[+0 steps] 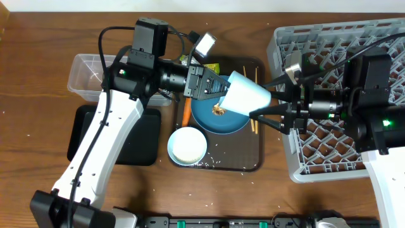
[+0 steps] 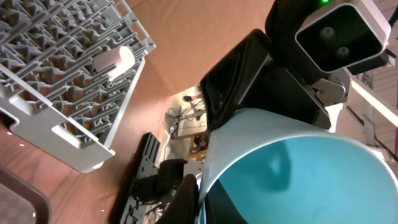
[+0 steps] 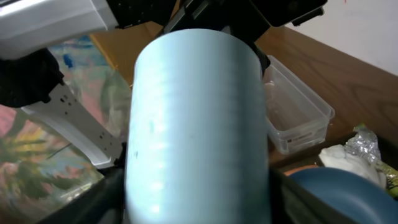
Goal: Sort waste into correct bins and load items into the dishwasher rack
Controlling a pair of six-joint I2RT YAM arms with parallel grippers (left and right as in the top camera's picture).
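Note:
My left gripper is on the pale-blue cup's rim (image 1: 226, 92), and the rack (image 1: 319, 151) is past my right gripper. So my left gripper should open there and leave the cup for my right gripper.
A pale-blue cup (image 1: 248, 95) hangs on its side above the dark-blue plate (image 1: 218, 120), which carries a brown food lump (image 1: 219, 109). My left gripper (image 1: 221, 94) is shut on the cup's rim, one finger (image 2: 183, 199) outside the wall of the cup (image 2: 298, 168). My right gripper (image 1: 259, 101) comes from the rack side, its fingers pressed on both flanks of the cup (image 3: 196, 124). The carrot stick (image 1: 186, 113), bowl (image 1: 187, 145), chopsticks (image 1: 254, 126), rice grains (image 1: 218, 158) and wrapper (image 1: 209, 67) lie on or near the brown tray (image 1: 253, 163).
The grey dishwasher rack (image 1: 329, 38) fills the right side, with a small pale cup (image 1: 293, 66) near its front right. The clear tub (image 1: 85, 73) and black tray (image 1: 144, 142) sit left of the brown tray, partly under my left arm.

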